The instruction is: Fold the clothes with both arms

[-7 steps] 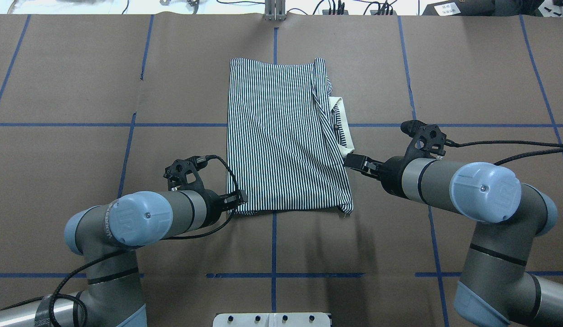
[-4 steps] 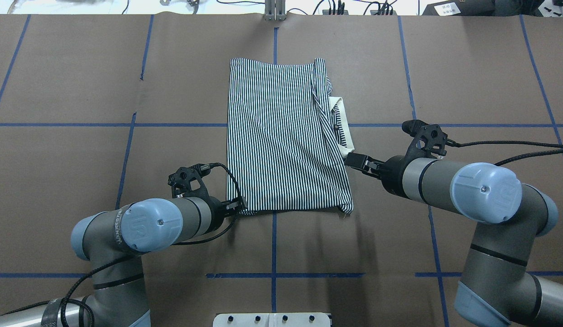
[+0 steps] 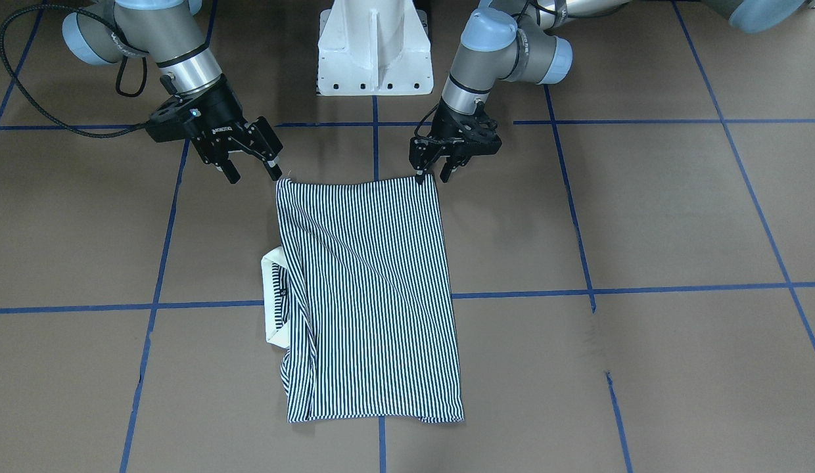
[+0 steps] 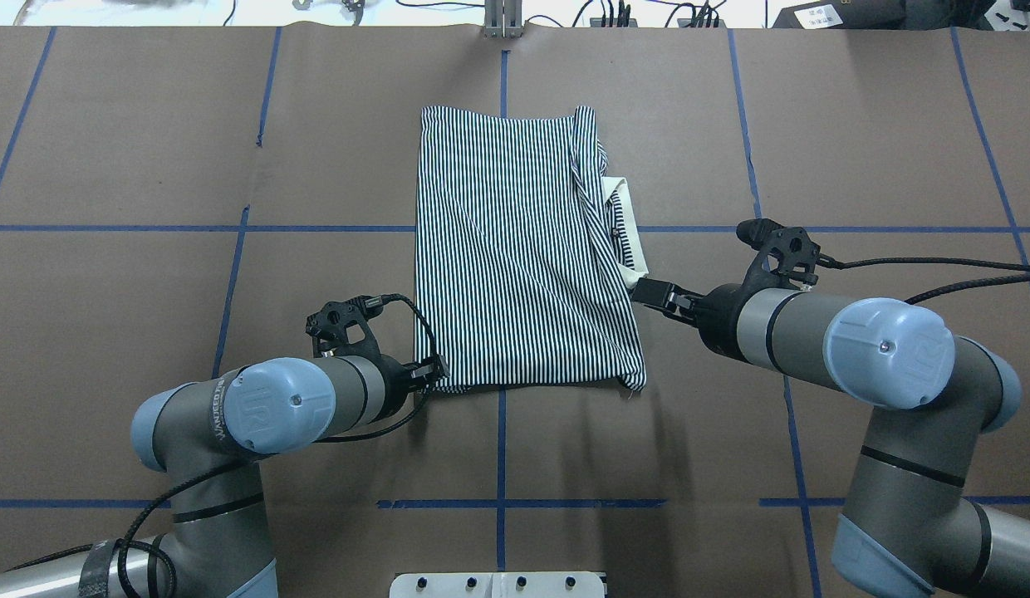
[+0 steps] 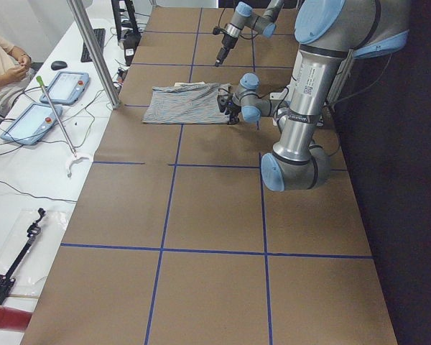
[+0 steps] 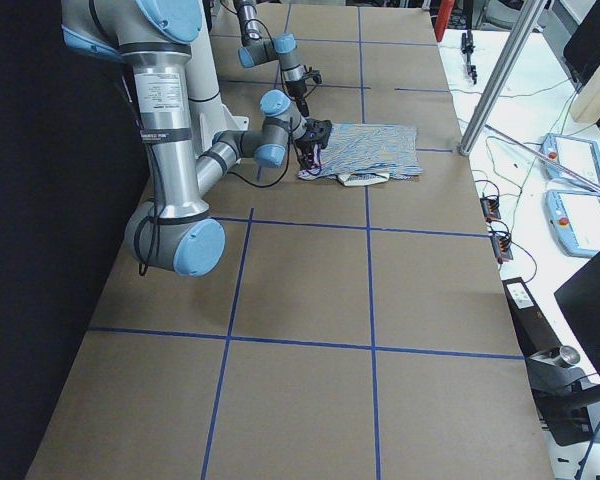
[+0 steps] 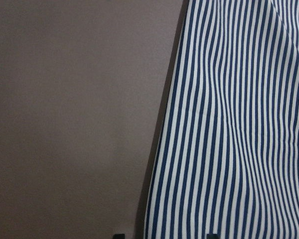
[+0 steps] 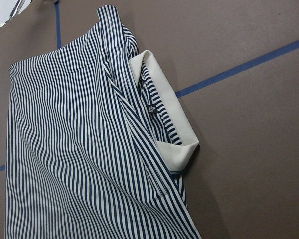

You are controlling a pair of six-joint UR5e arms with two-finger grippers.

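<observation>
I see the cream collar (image 3: 268, 306) sticking out past the striped side edge (image 3: 292, 303), so the collar will still stick out when I fold the striped polo shirt over.
The striped polo shirt (image 4: 515, 249) lies folded into a long rectangle mid-table, its cream collar (image 4: 635, 241) poking out on my right side. My left gripper (image 4: 436, 372) is low at the shirt's near left corner, open, with its fingertips (image 7: 118, 235) either side of the striped edge (image 7: 229, 124). In the front-facing view it (image 3: 432, 176) straddles that corner. My right gripper (image 3: 253, 174) hangs open above the table beside the shirt's near right corner (image 3: 282, 184), holding nothing. Its wrist view looks down on the collar (image 8: 169, 119) and shirt (image 8: 79, 149).
The brown table cover carries blue tape lines (image 4: 500, 465). The white pedestal base (image 3: 374, 46) stands behind the shirt on my side. Off the far edge are a metal post (image 5: 93, 50), tablets (image 5: 57, 86) and a seated person's arm (image 5: 3, 61).
My left gripper has lowered, settling at the shirt's near left corner. The right arm and the shirt have barely moved.
</observation>
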